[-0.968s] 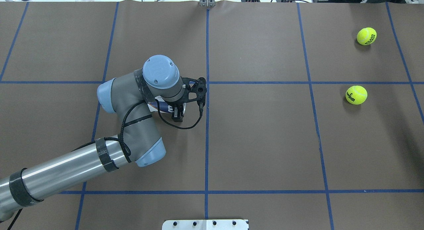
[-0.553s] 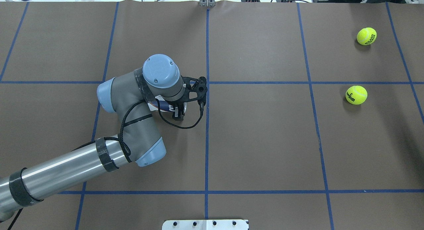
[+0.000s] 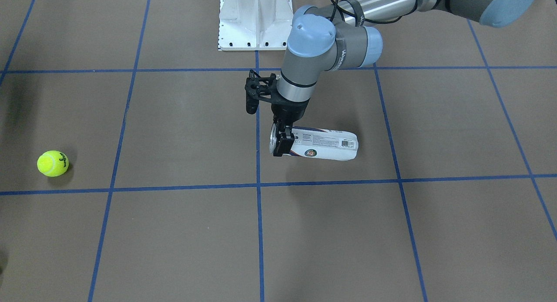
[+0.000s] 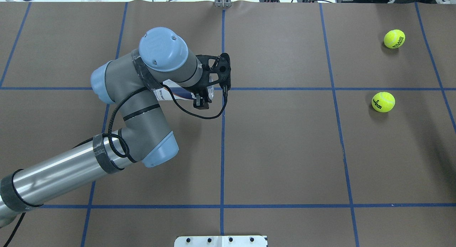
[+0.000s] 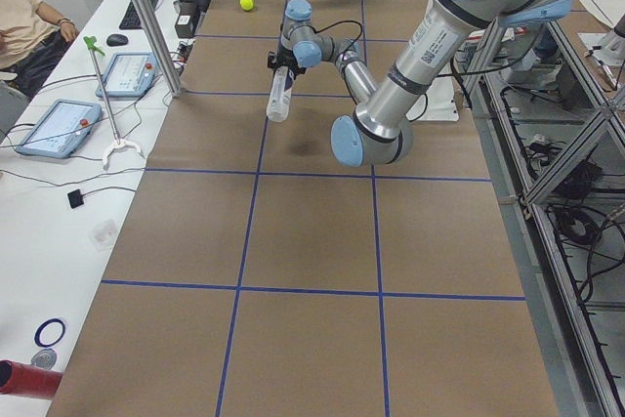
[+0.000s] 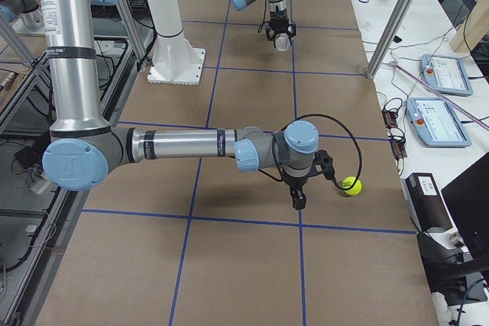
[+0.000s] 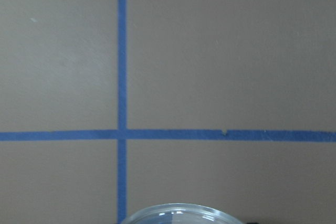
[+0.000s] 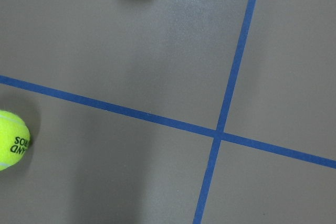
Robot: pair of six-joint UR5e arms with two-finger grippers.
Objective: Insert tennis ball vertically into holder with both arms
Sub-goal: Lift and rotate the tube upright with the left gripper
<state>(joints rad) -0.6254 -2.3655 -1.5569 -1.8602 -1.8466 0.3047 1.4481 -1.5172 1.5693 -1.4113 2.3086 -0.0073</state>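
Note:
I should swing the holder's bottom end (image 3: 354, 146) down with my left gripper until the holder's rim faces up, because the holder lies level with its open rim (image 3: 273, 139) facing the tennis ball's side.
My left gripper (image 3: 279, 144) is shut on the holder (image 3: 326, 145), a clear can with a navy-and-white label. It grips the can near its silvery open rim (image 7: 178, 214) and holds it lying sideways above the table. The can also shows in the overhead view (image 4: 177, 94) under my left wrist. The Wilson tennis ball (image 4: 383, 101) lies on the table far to the right and also shows in the front view (image 3: 52, 163). My right gripper (image 6: 298, 201) hovers near the balls. It shows only in the right side view, so I cannot tell if it is open or shut.
A second yellow-green ball with other lettering (image 4: 394, 38) lies farther back and shows beside my right gripper (image 6: 351, 185). The white mounting base (image 3: 254, 19) stands at the robot's edge. Blue tape lines cross the brown table. Tablets lie on a side bench (image 5: 54, 127).
My left arm has lifted the can off the table and carried it away from the robot. The balls have not moved.

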